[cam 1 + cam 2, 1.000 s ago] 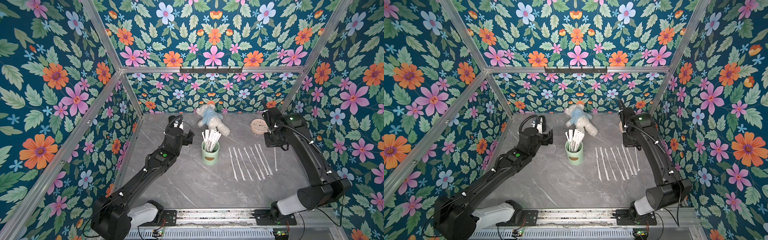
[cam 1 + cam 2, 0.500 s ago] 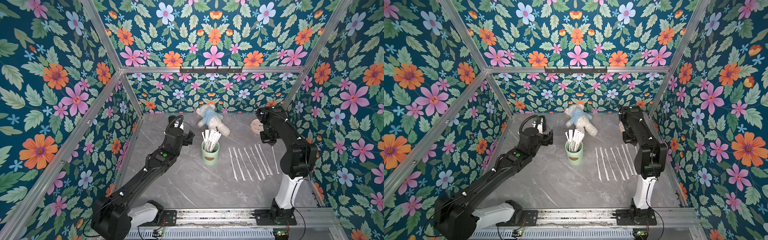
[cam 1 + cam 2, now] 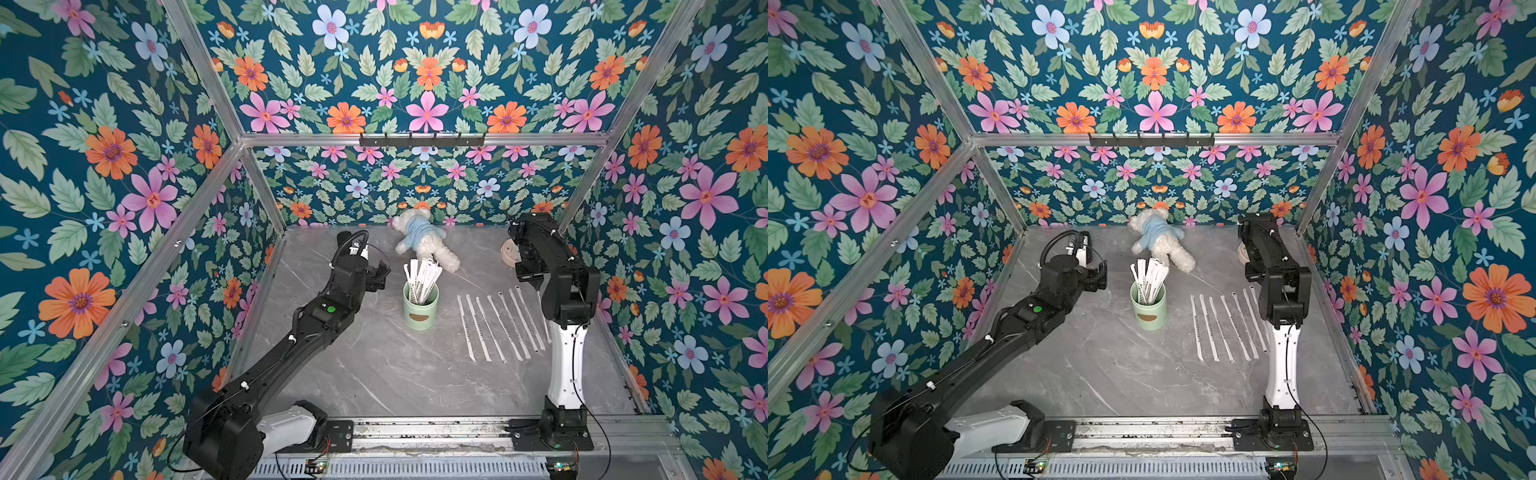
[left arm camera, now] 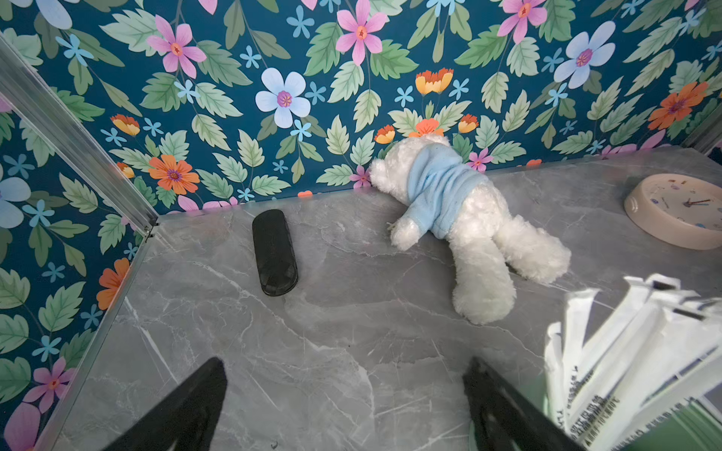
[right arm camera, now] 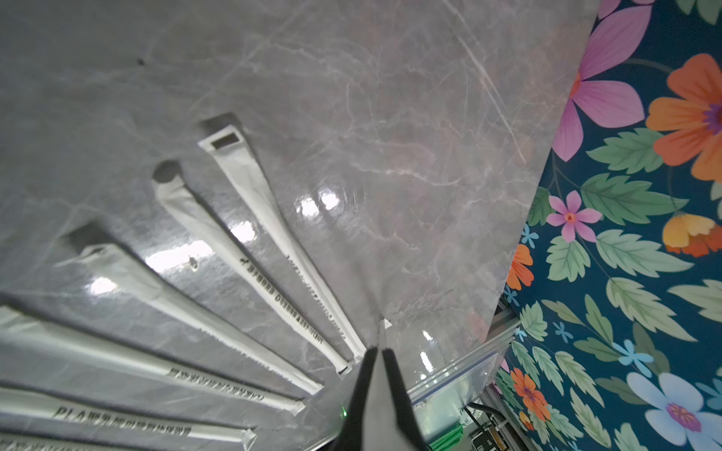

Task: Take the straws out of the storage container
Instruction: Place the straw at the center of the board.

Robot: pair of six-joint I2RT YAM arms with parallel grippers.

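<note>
The straw in my right gripper hangs over free table (image 5: 381, 289) next to the row's last straw (image 5: 289, 239). I keep lowering it until it touches the table, then let go.
The storage container (image 3: 420, 309) (image 3: 1149, 309), a mint-green cup, stands upright mid-table. Several white wrapped straws (image 3: 422, 276) (image 4: 625, 359) stick out of it. More straws (image 3: 498, 324) (image 5: 234, 273) lie side by side in a row on the table to its right. My left gripper (image 3: 380, 274) (image 4: 345, 390) hovers just left of the cup, open and with nothing between its fingers. At the far right end of the row my right gripper (image 3: 537, 286) (image 5: 377, 349) is shut on one straw (image 5: 385, 323), seen edge-on between its fingers. My right arm hides part of that straw in both top views.
A white teddy bear in a blue shirt (image 3: 424, 245) lies at the back behind the cup. A pinkish round clock (image 3: 509, 253) (image 4: 680, 211) sits at the back right, next to my right arm. A black case (image 4: 273, 252) lies near the back left corner.
My right arm has folded up from a low reach to a steep, upright stance, while its gripper stays shut at the right end of the row. The left arm has not moved.
</note>
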